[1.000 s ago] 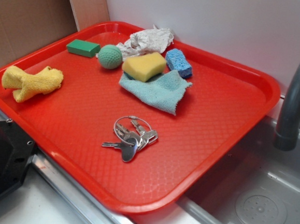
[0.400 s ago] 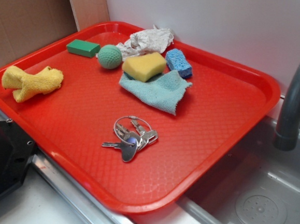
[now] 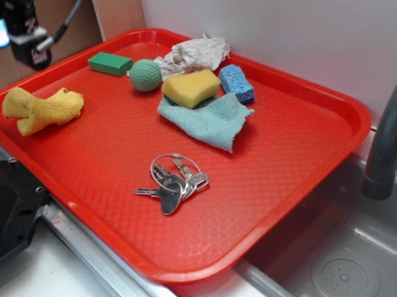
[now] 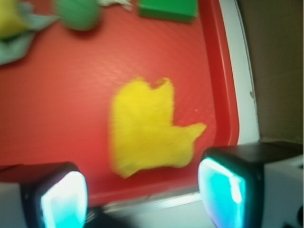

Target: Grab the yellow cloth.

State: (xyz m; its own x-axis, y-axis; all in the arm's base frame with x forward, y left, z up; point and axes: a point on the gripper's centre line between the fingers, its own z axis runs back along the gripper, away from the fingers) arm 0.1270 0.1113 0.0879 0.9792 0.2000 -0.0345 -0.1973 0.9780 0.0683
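My open fingers are well above the yellow cloth [image 3: 36, 113], which lies bunched up on the red tray. Next, my gripper goes down over the cloth, astride its crumpled middle [image 3: 48, 111], and closes before it lifts.
The yellow cloth [image 3: 41, 109] lies crumpled on the red tray [image 3: 294, 156], close to its left rim. From the wrist camera the yellow cloth [image 4: 148, 128] is a blurred mustard patch just ahead of the fingers. My gripper [image 3: 18, 38] hangs in the air at the upper left, above and behind the cloth, apart from it. In the wrist view the gripper [image 4: 142, 195] is open, its two fingertips wide apart, with nothing between them.
On the tray's far side sit a green block [image 3: 110, 63], a green ball [image 3: 146, 75], a yellow sponge [image 3: 191, 87], a blue sponge [image 3: 237, 83], a crumpled paper [image 3: 192, 53] and a light blue-green cloth [image 3: 207, 120]. Keys [image 3: 174, 182] lie mid-tray. A sink [image 3: 344, 270] and faucet [image 3: 392, 129] are right.
My gripper has come into view from the upper left and dropped lower toward the tray's left side. Everything on the tray stays where it was.
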